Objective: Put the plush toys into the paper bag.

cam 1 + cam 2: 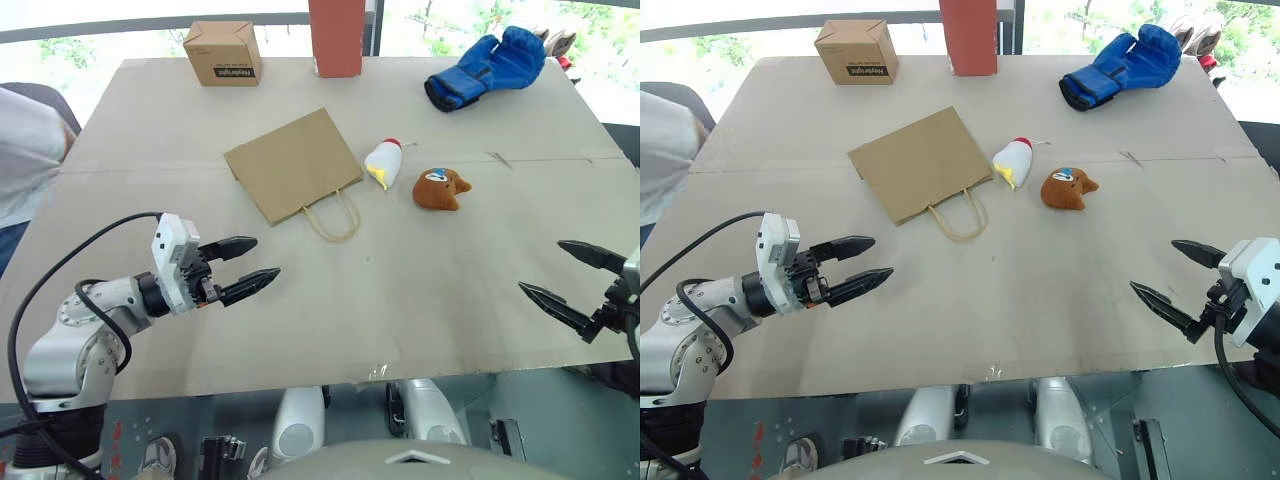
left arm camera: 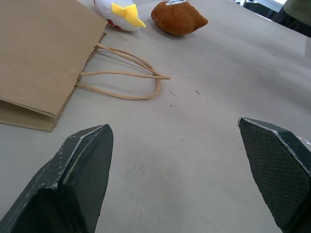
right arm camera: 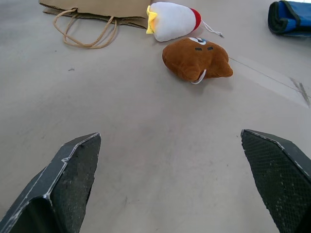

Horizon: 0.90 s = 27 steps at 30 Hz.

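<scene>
The paper bag's folded side has a gap (image 2: 30,113), so its upper panel (image 1: 295,165) will go up and open the bag's opening when I lift one loop handle.
The brown paper bag (image 1: 293,164) lies flat near the table's middle, its loop handles (image 1: 335,216) pointing toward me. Just right of it lies the white plush toy (image 1: 383,164) with a red top and yellow tip. The brown plush toy (image 1: 440,189) sits a little further right. My left gripper (image 1: 249,268) hovers open over the near left of the table, well short of the bag. Over the near right edge, my right gripper (image 1: 565,272) is open too, empty, far from the toys.
A small cardboard box (image 1: 223,52) and a tall red box (image 1: 337,36) stand at the table's far edge. A blue boxing glove (image 1: 488,68) lies at the far right. A person's sleeve (image 1: 25,150) shows at the left edge.
</scene>
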Available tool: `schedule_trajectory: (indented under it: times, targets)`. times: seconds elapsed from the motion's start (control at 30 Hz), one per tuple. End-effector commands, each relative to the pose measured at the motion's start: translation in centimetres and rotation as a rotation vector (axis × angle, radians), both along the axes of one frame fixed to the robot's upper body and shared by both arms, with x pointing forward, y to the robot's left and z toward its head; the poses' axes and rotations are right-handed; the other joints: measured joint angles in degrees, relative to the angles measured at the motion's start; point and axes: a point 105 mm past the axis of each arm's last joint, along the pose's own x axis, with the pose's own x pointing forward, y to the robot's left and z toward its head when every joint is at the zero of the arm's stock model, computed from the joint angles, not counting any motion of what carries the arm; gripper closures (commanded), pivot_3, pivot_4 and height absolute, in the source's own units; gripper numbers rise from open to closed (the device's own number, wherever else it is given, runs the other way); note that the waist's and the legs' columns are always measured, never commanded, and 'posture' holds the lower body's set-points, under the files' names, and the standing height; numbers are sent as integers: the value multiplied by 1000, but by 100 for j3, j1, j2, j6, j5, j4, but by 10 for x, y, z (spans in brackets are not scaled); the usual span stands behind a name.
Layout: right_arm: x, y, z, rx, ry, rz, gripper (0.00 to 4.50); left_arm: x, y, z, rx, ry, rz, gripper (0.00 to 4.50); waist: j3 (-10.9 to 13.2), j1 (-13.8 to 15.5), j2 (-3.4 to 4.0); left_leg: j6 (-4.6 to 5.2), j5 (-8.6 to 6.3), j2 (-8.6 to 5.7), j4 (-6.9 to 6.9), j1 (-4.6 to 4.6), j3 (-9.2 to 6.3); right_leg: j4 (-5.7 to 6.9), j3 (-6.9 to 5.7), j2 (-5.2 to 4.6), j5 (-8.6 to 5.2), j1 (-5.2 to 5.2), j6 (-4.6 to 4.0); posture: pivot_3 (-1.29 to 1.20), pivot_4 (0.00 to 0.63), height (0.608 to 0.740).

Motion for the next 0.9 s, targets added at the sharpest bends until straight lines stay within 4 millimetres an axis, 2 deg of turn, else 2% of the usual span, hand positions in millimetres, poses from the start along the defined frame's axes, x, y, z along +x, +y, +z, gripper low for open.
schedule_trajectory:
  times: [0.03,0.17,0.27,0.4,0.63,0.67,0.73,0.77,0.8,0.83,0.9]
  targets:
    - [-2,13,7,7,-44,38,0,6,-11,16,42,-100,-46,50,0,4,0,0,0,0,0,0,0,0,0,0,0,0,0,0,150,740]
    - [-9,36,11,49,-79,80,0,27,-31,27,189,-270,-98,50,-2,49,2,0,0,0,7,-3,-9,1,-9,3,0,6,3,0,150,740]
    - [-16,52,9,50,-72,105,0,51,-37,23,401,-371,-72,50,-4,17,3,0,0,-1,9,-2,-5,1,-4,4,2,9,-1,0,150,740]
    - [-25,70,3,81,-59,110,0,72,-58,13,619,-533,-212,50,-7,16,-1,0,1,0,9,-3,-11,1,-1,15,10,8,-14,0,150,740]
    - [-26,84,0,97,-75,85,0,97,-73,-5,748,-671,-293,50,-8,6,-1,1,1,2,9,-4,-9,2,4,21,10,7,-14,0,150,740]
    - [-26,86,0,100,-80,78,0,99,-75,-9,744,-662,-307,553,-8,10,-1,1,1,2,9,-3,-9,2,4,21,10,7,-14,0,150,740]
    - [-27,89,1,104,-85,69,0,101,-79,-13,736,-652,-332,1039,-9,16,-2,1,1,2,10,-6,-11,3,3,22,11,8,-14,0,150,740]
    - [-28,91,0,107,-86,62,0,102,-83,-13,701,-634,-332,1527,-9,16,-2,1,1,2,11,-6,-12,3,3,22,11,8,-14,0,150,740]
    - [-28,93,0,108,-89,51,0,104,-87,-11,648,-616,-322,1744,-9,16,-2,1,1,2,12,-7,-11,3,4,21,11,8,-14,0,150,740]
    - [-28,94,-1,111,-92,44,0,104,-91,-7,588,-596,-317,2246,-9,17,-2,1,1,2,12,-7,-11,3,4,21,11,8,-13,0,150,740]
    - [-28,97,-1,121,-97,31,0,103,-95,3,424,-523,-292,2866,-9,5,-3,1,1,2,15,-8,-12,5,4,22,11,8,-13,0,150,740]
